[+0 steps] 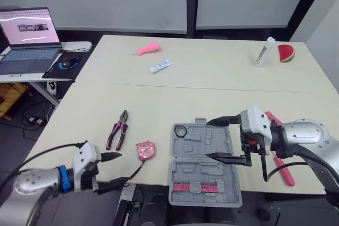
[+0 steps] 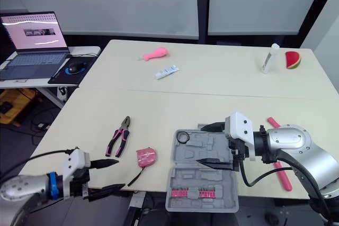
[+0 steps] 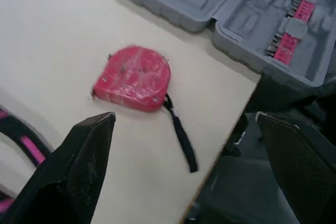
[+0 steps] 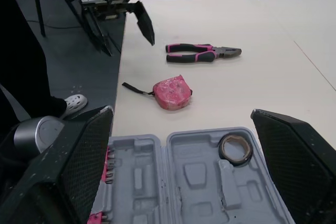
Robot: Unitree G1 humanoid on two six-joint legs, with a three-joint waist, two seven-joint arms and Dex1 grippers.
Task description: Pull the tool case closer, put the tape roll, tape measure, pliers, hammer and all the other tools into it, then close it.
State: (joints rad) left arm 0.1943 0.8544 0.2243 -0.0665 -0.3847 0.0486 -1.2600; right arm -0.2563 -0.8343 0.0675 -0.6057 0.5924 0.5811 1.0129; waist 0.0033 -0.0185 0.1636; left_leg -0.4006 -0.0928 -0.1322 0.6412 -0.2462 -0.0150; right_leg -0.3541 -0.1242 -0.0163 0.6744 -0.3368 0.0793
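The pink tape measure [image 1: 145, 151] has a thin black strap [image 1: 139, 168] attached to its corner, so the strap will trail along when I carry the tape measure.
The grey tool case [image 1: 204, 165] lies open at the table's front edge, with the tape roll [image 1: 181, 130] in its far left pocket. Over the case's far half hangs my right gripper [image 1: 209, 139], open and empty. To the left of the case lies the pink tape measure [image 1: 145, 150], its strap trailing toward the edge. The pink-handled pliers [image 1: 118, 129] lie further left. A pink hammer handle [image 1: 280, 169] shows to the right of the case, partly hidden by my right arm. My left gripper [image 1: 117, 169] is open at the table edge, just left of the tape measure [image 3: 134, 78].
A row of pink bits [image 1: 195, 187] sits in the case's near half. At the far side of the table lie a pink balloon-like thing [image 1: 148, 49], a white tube [image 1: 160, 66], a white bottle [image 1: 264, 52] and a watermelon slice [image 1: 286, 53]. A laptop [image 1: 29, 38] stands on a side desk to the left.
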